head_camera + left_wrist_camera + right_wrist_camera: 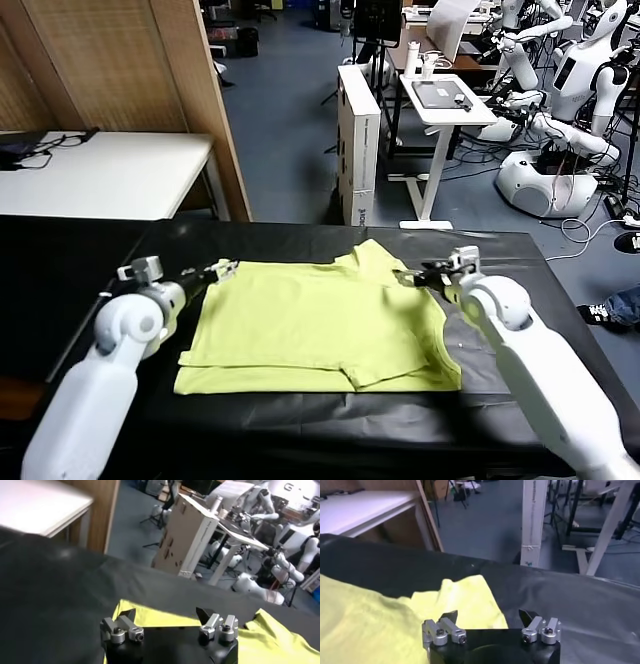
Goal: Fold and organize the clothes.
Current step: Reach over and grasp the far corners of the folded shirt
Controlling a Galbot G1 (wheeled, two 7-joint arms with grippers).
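My gripper will lift the T-shirt's far edge (pixel 290 264) toward me, and since the sleeve (pixel 373 258) bunches loosely there, that edge will pull straight before it folds over.
The clothes are one lime yellow-green T-shirt (pixel 320 325) lying flat on the black table (pixel 300 425), with a sleeve bunched up at its far right. My left gripper (pixel 225 268) hovers open at the shirt's far left corner; in the left wrist view its open gripper (pixel 166 615) has the shirt's edge (pixel 150 620) showing between the fingers, nothing pinched. My right gripper (pixel 405 277) is open at the raised sleeve on the far right. In the right wrist view that gripper (pixel 488 615) straddles the edge of the yellow fabric (pixel 370 620), holding nothing.
Behind the black table are a white table (pixel 100 170) and a wooden partition (pixel 190 90) at the left. A tall cardboard box (pixel 358 140), a white stand (pixel 445 100) and other robots (pixel 560 110) are at the back right. The table's front edge is close to my body.
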